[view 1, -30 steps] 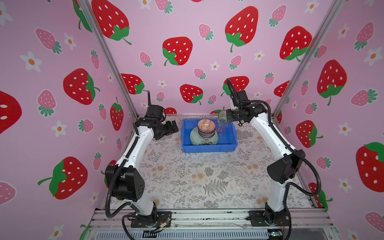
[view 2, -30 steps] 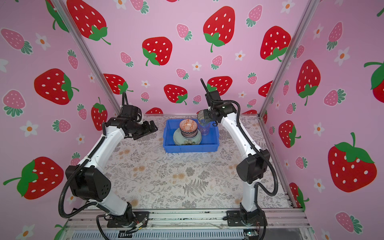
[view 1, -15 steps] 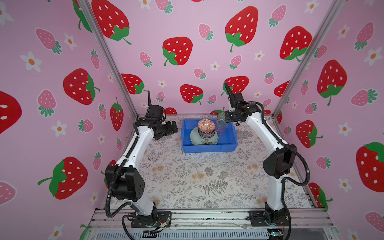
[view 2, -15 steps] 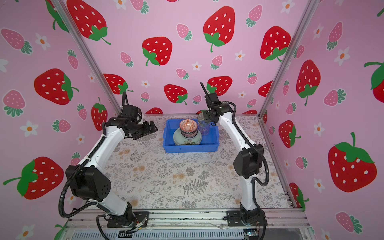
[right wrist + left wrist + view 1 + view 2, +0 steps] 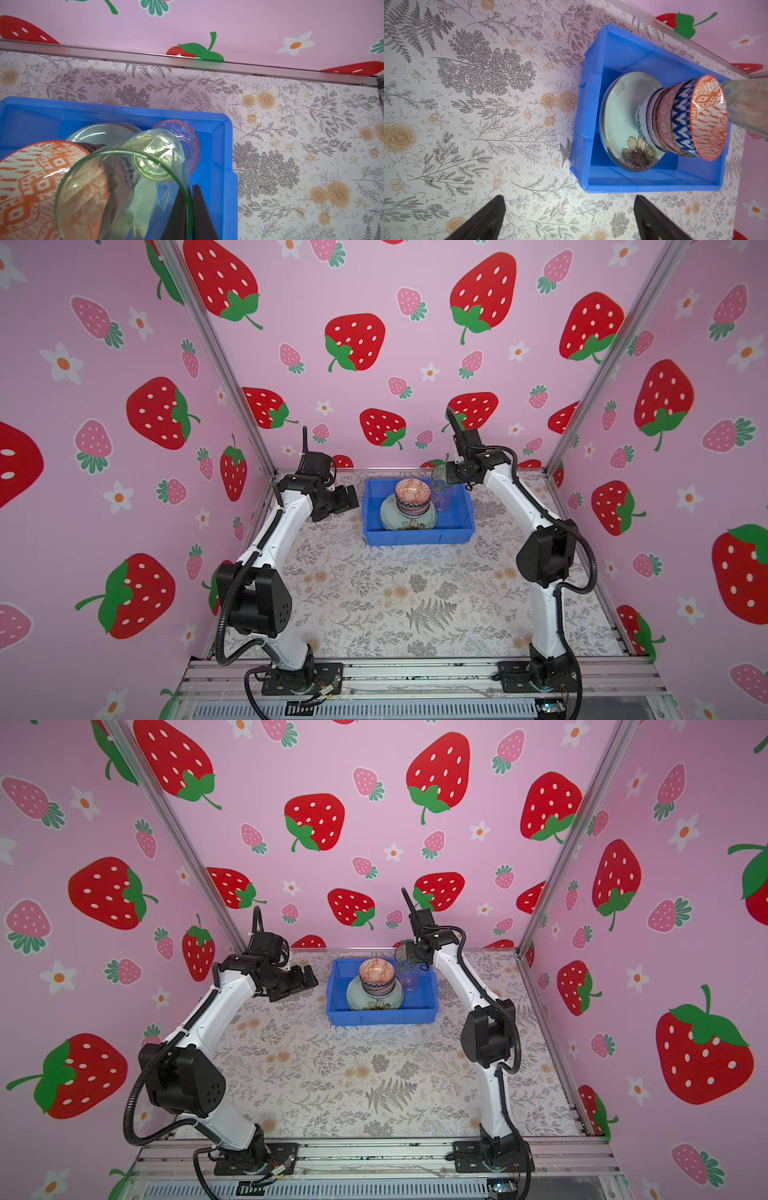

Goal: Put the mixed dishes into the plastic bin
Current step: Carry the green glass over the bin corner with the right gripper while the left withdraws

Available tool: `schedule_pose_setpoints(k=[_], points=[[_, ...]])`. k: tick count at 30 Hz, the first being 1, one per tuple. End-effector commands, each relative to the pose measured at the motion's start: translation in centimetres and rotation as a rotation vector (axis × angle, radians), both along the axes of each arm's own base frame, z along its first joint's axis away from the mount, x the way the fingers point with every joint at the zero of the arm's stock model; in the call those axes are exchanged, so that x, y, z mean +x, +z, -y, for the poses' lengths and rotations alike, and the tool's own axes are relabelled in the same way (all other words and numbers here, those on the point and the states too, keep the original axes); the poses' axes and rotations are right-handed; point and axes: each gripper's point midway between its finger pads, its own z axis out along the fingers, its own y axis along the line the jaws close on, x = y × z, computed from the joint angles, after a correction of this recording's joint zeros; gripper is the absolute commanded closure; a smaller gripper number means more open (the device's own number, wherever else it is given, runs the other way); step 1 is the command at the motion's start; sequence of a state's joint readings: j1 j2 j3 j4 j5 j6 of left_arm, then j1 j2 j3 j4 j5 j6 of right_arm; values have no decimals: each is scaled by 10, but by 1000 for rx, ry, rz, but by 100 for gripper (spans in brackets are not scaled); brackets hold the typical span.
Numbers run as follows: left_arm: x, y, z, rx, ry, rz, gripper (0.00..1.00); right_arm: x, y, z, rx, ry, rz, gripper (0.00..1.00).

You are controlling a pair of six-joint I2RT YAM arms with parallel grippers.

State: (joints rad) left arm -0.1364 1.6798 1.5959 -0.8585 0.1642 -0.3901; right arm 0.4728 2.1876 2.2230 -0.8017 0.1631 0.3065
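I should keep lowering the green-tinted tumbler with my right gripper, since the green-tinted tumbler's bottom (image 5: pixel 155 164) points down at the pink-tinted tumbler's opening (image 5: pixel 184 144), until it nests inside, and then let go.
The blue plastic bin (image 5: pixel 417 537) (image 5: pixel 382 1017) stands at the back middle of the table. Inside it lies a pale green flower plate (image 5: pixel 411 525) (image 5: pixel 618 116) under a stack of patterned bowls, with an orange-red bowl (image 5: pixel 412 490) (image 5: pixel 709 116) on top. A pink-tinted tumbler (image 5: pixel 443 501) (image 5: pixel 187 143) stands upright beside them. My right gripper (image 5: pixel 449 477) (image 5: pixel 190 199) is shut on the rim of a green-tinted tumbler (image 5: pixel 439 475) (image 5: pixel 124 187), tilted above the pink one. My left gripper (image 5: pixel 343 499) (image 5: pixel 569 209) hangs open and empty just left of the bin.
The back wall rail (image 5: pixel 187 59) runs close behind the bin. The floral tablecloth (image 5: pixel 374 597) spreads in front of the bin between both arm bases. Pink strawberry walls close in the left, right and back sides.
My right arm's elbow has swung inward and upward while the green tumbler stays over the bin's right part. The left arm has shifted slightly toward the bin.
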Motion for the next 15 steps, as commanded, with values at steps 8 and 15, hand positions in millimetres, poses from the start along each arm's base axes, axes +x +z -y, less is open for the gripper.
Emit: schedule_pose_setpoints(k=[8,15], points=[[-2,-3,3,55,-18,-17,1,18,-2,1,36,-39,21,100],[-3,-6,8,76,-36,-28,1,17,-10,7,11,-61,4,100]])
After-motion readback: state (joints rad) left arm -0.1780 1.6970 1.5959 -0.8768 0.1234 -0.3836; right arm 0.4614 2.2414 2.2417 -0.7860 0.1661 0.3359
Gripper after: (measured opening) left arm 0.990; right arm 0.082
